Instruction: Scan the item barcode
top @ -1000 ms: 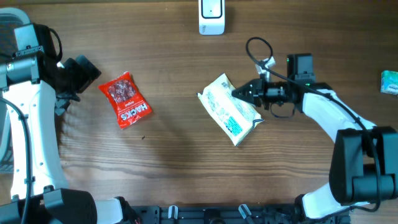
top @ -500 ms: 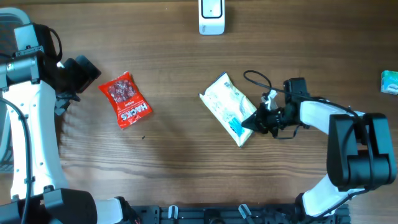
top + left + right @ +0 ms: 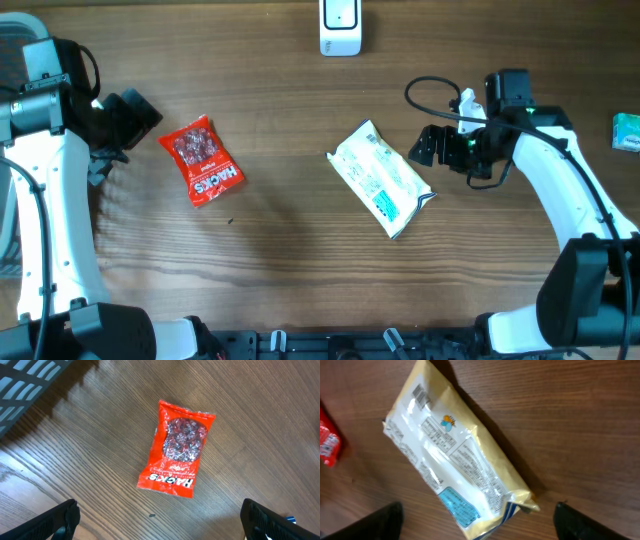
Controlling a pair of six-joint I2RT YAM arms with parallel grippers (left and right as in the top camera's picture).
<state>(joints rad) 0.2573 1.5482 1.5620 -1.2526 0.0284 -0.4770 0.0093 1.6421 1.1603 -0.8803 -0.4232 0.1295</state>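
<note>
Next, my right gripper pushes the packet's long edge (image 3: 401, 157) straight before my left gripper gets to the opposite edge, because the cream packet (image 3: 380, 180) is lying flat and crooked.
A cream snack packet (image 3: 382, 178) lies flat on the table, printed back upward. In the right wrist view the packet (image 3: 455, 467) shows a small barcode (image 3: 421, 395) near its far end. My right gripper (image 3: 424, 147) hovers just right of the packet, open, holding nothing. Its fingers (image 3: 385, 520) stand wide, above the table. The white scanner (image 3: 340, 25) stands at the table's back edge. A red Hacks candy packet (image 3: 203, 160) lies to the left. My left gripper (image 3: 162, 522) is open above the red packet (image 3: 177, 450), apart from it.
A teal object (image 3: 627, 130) sits at the far right edge. A grey slatted basket (image 3: 25, 380) shows at the top left of the left wrist view. The red packet's edge (image 3: 327, 440) appears at the left of the right wrist view.
My right gripper has opened and let go of the cream packet, then drawn back up and to the right. The packet now lies flat. The left arm has not moved.
</note>
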